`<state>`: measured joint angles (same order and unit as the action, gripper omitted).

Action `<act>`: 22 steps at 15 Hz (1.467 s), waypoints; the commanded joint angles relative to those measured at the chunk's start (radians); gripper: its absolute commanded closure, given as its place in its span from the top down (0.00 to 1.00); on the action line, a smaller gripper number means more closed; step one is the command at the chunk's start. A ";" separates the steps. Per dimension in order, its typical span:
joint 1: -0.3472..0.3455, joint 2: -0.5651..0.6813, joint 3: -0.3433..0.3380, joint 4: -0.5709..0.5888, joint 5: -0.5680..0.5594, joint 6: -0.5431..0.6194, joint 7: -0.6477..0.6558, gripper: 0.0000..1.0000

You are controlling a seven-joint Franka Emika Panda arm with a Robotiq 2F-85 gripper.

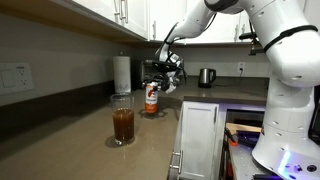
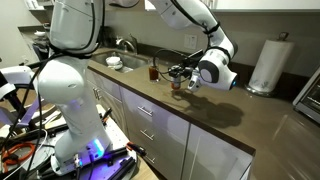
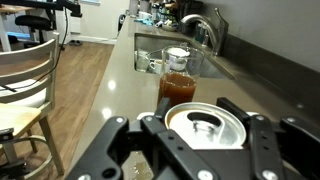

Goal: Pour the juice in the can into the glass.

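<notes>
I should keep lowering the red-orange can (image 1: 151, 98) until its base rests on the open grey counter (image 1: 152, 117) and then let go, because the can hangs upright over the counter, clear of the glass.
The red-orange can (image 1: 151, 101) is held upright just above the grey counter, and it shows in both exterior views (image 2: 177, 86). My gripper (image 1: 157, 80) holds it from the side. In the wrist view its two black fingers (image 3: 204, 118) lie against either side of the can's silvery open top (image 3: 207, 130) and look closed on it. The clear glass (image 1: 123, 124) stands a little apart from the can, about half full of dark reddish-brown juice (image 3: 178, 90). It also shows beyond the gripper in an exterior view (image 2: 153, 72).
A white paper-towel roll (image 1: 121, 74) stands by the wall behind the can. A steel kettle (image 1: 206, 77) sits farther along the counter. A sink with a tap (image 3: 205, 30) lies past the glass. The counter's front edge (image 1: 176, 140) drops to white cabinets.
</notes>
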<state>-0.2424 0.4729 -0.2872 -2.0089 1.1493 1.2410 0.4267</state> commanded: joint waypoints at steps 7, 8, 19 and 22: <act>-0.010 0.062 0.013 0.057 0.023 -0.032 0.140 0.27; -0.010 0.063 0.011 0.059 0.020 -0.032 0.153 0.27; -0.002 0.059 0.010 0.067 0.017 0.003 0.161 0.27; -0.001 0.068 0.010 0.079 0.015 0.014 0.158 0.27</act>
<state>-0.2423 0.5250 -0.2787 -1.9578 1.1531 1.2481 0.5721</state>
